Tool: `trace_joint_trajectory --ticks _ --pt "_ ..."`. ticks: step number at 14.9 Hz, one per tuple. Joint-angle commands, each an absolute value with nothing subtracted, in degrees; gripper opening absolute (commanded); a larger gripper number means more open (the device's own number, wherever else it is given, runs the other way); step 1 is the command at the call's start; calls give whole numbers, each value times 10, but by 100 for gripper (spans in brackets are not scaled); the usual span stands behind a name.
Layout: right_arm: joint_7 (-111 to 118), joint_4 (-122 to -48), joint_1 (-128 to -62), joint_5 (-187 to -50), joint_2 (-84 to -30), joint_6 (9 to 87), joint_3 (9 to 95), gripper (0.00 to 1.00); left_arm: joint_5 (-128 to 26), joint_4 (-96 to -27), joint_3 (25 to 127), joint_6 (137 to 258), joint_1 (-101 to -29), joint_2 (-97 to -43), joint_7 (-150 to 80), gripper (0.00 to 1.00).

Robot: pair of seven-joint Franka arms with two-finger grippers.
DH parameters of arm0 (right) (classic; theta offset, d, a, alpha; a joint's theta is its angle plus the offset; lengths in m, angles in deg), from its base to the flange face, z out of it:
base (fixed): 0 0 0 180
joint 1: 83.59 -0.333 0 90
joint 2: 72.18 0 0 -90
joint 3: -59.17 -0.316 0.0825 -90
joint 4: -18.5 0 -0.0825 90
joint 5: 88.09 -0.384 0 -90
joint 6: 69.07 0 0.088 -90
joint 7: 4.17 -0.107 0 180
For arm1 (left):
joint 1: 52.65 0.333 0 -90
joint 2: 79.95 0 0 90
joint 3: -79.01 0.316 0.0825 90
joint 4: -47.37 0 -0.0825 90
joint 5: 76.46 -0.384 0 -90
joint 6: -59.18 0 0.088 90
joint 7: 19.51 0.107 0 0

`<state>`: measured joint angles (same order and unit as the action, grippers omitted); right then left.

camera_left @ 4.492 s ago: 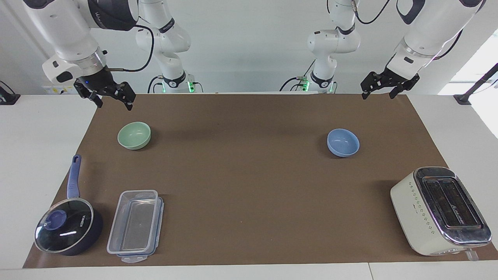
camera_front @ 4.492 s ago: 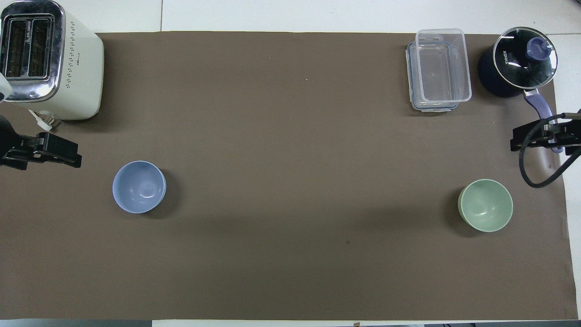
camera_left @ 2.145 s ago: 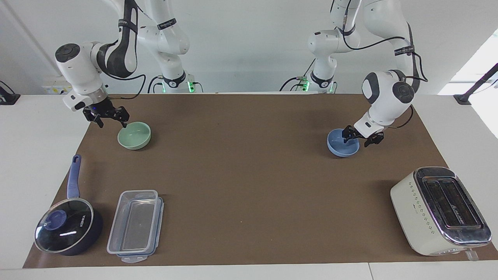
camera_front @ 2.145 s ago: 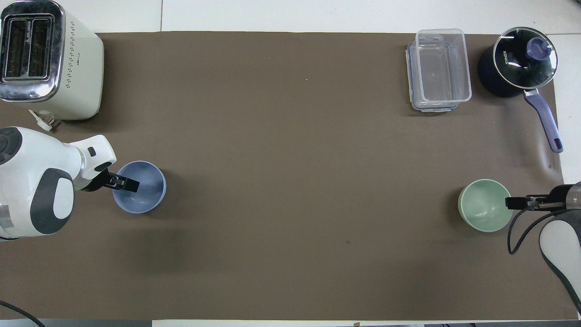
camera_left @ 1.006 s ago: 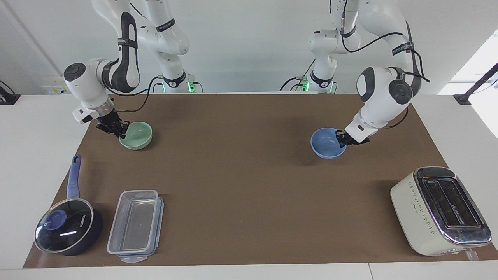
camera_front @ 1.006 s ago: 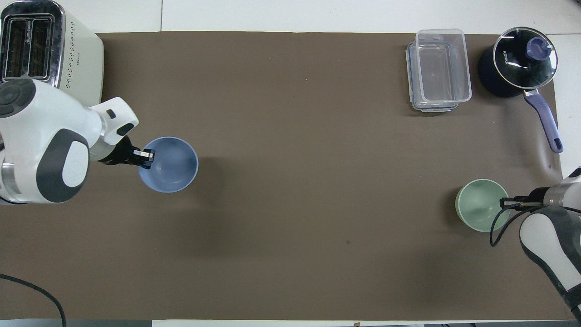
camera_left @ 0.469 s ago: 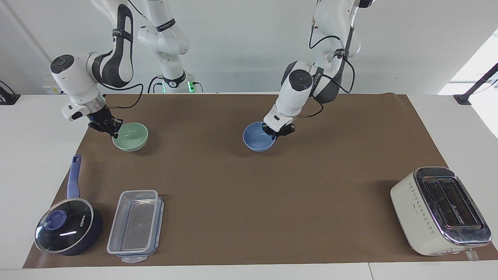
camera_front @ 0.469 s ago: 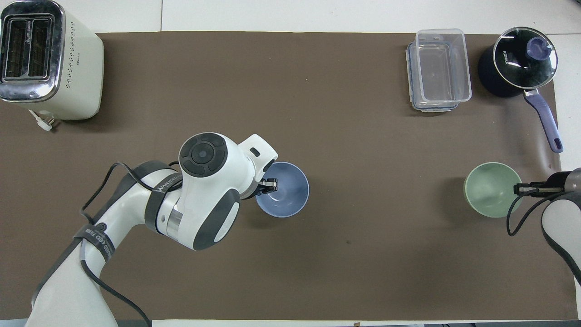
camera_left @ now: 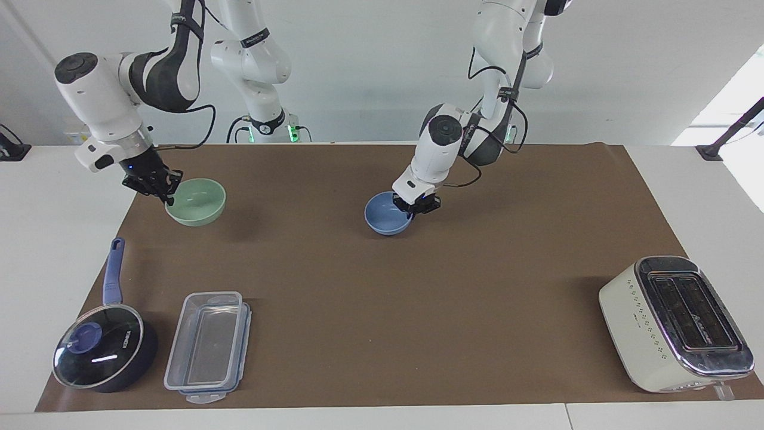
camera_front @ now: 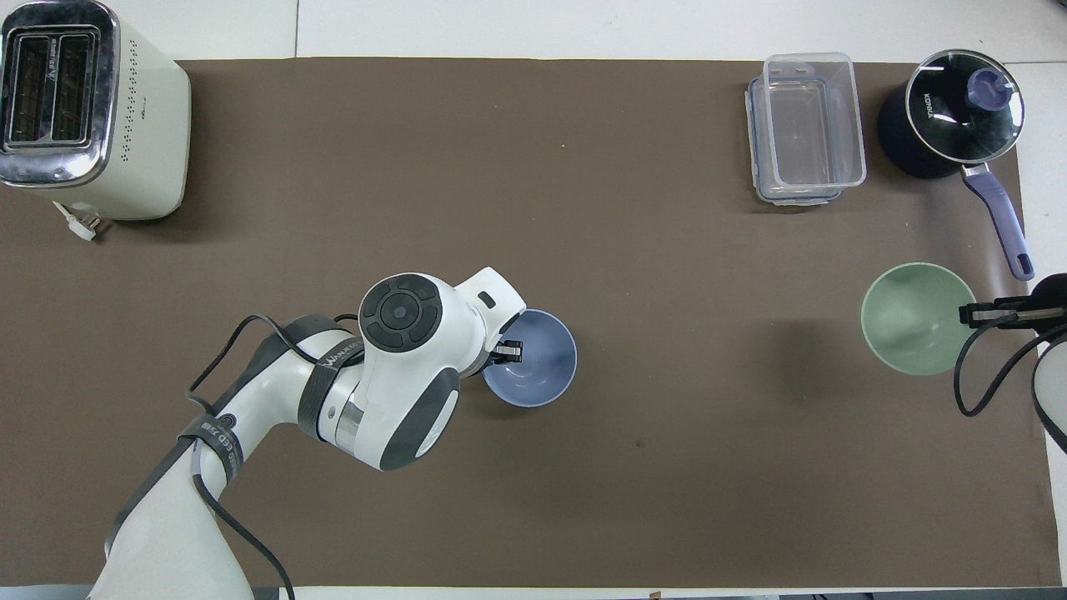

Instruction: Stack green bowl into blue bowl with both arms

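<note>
My left gripper should set the blue bowl down (camera_front: 541,362) and move away first, because it holds the blue bowl's rim (camera_front: 488,378) and blocks the green bowl's way in.
The pale green bowl (camera_left: 197,202) hangs a little above the brown mat at the right arm's end, with its shadow on the mat beneath it. My right gripper (camera_left: 160,186) is shut on its rim; both also show in the overhead view, the bowl (camera_front: 913,329) and the gripper (camera_front: 982,315). The light-blue bowl (camera_left: 387,215) is low over the middle of the mat; I cannot tell whether it touches. My left gripper (camera_left: 418,204) is shut on its rim, as the overhead view shows for bowl (camera_front: 538,360) and gripper (camera_front: 508,352).
A cream toaster (camera_left: 674,325) stands at the left arm's end, farther from the robots. A clear plastic container (camera_left: 209,346) and a dark blue saucepan with glass lid (camera_left: 104,355) stand at the right arm's end, farther from the robots than the green bowl.
My left gripper carried the blue bowl from the left arm's end to the middle of the mat. My right gripper raised the green bowl off the mat.
</note>
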<state>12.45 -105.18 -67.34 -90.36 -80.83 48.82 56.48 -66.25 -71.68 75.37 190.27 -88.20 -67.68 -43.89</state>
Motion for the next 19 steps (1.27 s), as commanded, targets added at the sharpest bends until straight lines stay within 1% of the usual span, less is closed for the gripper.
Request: trace_joint_trajectory --ticks 1,2,3,5,7,10,12,13,15,17,19 --pt "72 -1026 -705 -912 -807 461 563 0 -648 -723 762 1922 -891 -669 -422 0" --pt "50 -1025 -719 -912 -806 462 563 0 -648 -723 763 1922 -891 -669 -423 29" --pt "24 -1025 -736 -912 -806 465 563 0 -645 -720 763 1919 -890 -669 -424 99" --pt "-34 -1025 -772 -912 -806 464 563 0 -642 -716 763 1901 -883 -679 -424 100" --pt "-84 -1025 -809 -912 -807 460 563 0 -634 -705 764 1858 -864 -699 -423 100" --pt "-152 -1022 -862 -912 -811 449 563 0 -628 -673 763 1775 -789 -736 -416 100" --pt "-201 -1017 -899 -913 -811 454 559 0 -614 -622 765 1703 -732 -748 -407 100" --pt "-232 -1017 -931 -914 -811 464 559 0 -615 -588 768 1657 -706 -751 -401 100" --pt "-262 -1019 -969 -914 -805 493 558 0 -622 -557 770 1612 -645 -763 -350 100" --pt "-263 -1019 -1001 -928 -790 519 558 0 -654 -556 771 1593 -603 -785 -306 100" --pt "-263 -1020 -1030 -956 -768 555 558 0 -711 -553 772 1558 -583 -805 -250 100"
